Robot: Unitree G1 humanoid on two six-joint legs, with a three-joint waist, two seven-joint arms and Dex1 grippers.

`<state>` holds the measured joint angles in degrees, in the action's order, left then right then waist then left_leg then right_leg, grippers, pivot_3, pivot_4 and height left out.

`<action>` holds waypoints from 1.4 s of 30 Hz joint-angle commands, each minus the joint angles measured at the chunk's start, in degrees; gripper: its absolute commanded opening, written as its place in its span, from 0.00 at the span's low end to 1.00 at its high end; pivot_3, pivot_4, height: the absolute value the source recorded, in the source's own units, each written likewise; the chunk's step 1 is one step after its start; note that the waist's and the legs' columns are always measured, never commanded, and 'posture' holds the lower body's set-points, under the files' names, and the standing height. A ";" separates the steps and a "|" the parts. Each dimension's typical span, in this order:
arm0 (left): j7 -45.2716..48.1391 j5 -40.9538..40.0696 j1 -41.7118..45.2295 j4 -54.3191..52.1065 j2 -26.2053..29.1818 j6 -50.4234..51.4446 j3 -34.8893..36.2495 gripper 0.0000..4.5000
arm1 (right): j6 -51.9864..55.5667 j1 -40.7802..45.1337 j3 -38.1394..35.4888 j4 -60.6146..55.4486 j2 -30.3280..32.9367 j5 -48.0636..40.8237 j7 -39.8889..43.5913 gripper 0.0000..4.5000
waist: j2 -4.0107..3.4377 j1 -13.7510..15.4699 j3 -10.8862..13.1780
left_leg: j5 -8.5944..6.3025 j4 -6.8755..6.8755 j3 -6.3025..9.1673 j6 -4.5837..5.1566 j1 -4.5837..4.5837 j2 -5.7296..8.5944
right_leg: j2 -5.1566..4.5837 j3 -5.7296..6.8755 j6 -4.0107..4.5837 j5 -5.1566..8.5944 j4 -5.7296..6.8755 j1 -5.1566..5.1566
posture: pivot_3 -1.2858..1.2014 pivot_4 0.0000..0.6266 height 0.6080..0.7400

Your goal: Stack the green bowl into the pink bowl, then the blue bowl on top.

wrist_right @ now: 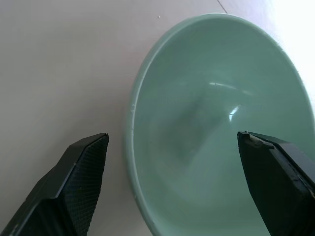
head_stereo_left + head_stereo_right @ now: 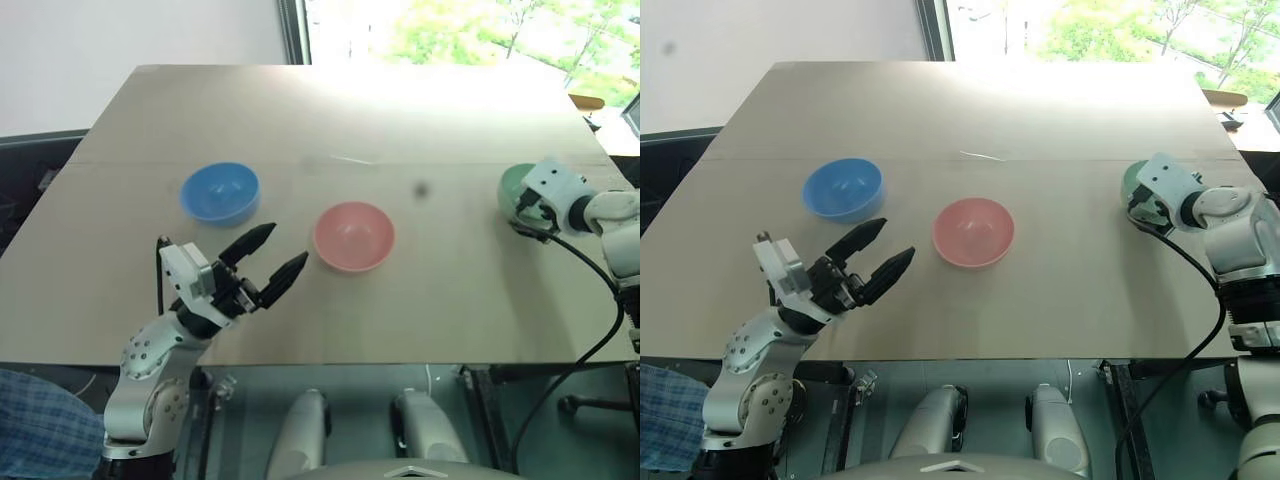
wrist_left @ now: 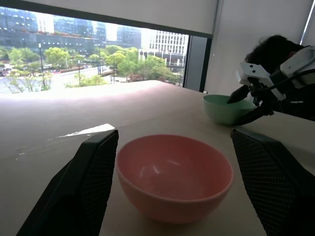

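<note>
Both bowls look about the same width. The rim of the green bowl [image 2: 512,187] should stay above the pink bowl's opening [image 2: 354,234] when I lower the green bowl in.
The pink bowl [image 2: 353,236] sits upright at the middle of the table. To its left and slightly farther back stands the blue bowl [image 2: 220,192]. My left gripper [image 2: 287,244] hovers open just left of the pink bowl, fingers pointing at it, holding nothing. The green bowl [image 2: 512,185] stands near the right edge. My right gripper [image 1: 172,137] is open over the green bowl's near rim; in the left wrist view one fingertip [image 3: 231,100] dips inside the bowl and the other stays outside its wall. All three bowls are empty.
The tan table [image 2: 300,110] ends at a window at the back. A black cable [image 2: 590,330] hangs from my right wrist past the table's right front corner. A blue plaid cloth [image 2: 40,420] lies below the front left edge.
</note>
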<state>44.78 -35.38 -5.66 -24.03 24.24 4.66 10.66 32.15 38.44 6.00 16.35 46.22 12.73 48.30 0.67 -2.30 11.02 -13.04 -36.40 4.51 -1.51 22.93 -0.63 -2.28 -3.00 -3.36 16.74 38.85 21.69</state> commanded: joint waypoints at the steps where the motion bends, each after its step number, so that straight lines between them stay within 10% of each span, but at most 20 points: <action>1: 0.25 -0.49 -0.20 -1.26 0.84 -0.10 0.85 0.86 | -1.55 1.13 0.12 0.75 0.00 -0.77 -0.08 0.98 | 0.00 0.02 0.00 | 0.00 0.00 0.00 0.00 0.00 0.00 | 0.00 0.00 0.00 0.00 0.00 0.00 | 0.52 0.24 1.00; 12: -0.57 -0.32 -0.95 -1.72 1.03 -0.31 1.11 0.86 | -4.16 1.54 0.68 2.88 -0.09 -0.82 -0.68 0.98 | 0.00 0.01 0.00 | 0.00 0.00 0.00 0.00 0.00 0.00 | 0.00 0.00 0.00 0.00 0.01 0.00 | 0.52 0.24 1.00; 25: -0.33 -0.13 -0.46 -1.18 1.19 -0.34 0.98 0.86 | -4.74 0.41 0.84 2.46 0.78 -1.45 -0.20 0.01 | 0.00 0.10 0.00 | -0.01 -0.01 -0.26 0.01 -0.05 -0.08 | 0.04 -0.25 -0.01 -0.01 0.02 0.08 | 0.52 0.24 1.00; 42: 0.14 -0.45 -0.40 -0.72 1.39 -0.64 1.52 0.86 | 1.15 7.05 5.34 -20.54 -2.03 -5.40 9.00 0.01 | -0.06 -0.05 0.03 | -0.01 0.00 -0.21 0.02 -0.01 -0.13 | 0.11 -0.23 -0.02 -0.01 0.05 0.14 | 0.52 0.24 1.00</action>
<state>44.74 -35.10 -6.17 -24.00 25.34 4.72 10.89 32.06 43.67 11.09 0.69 44.22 8.19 56.11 0.61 -2.34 11.05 -13.05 -36.41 4.34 -1.50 22.92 -0.76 -2.17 -3.19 -3.38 16.73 38.89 21.80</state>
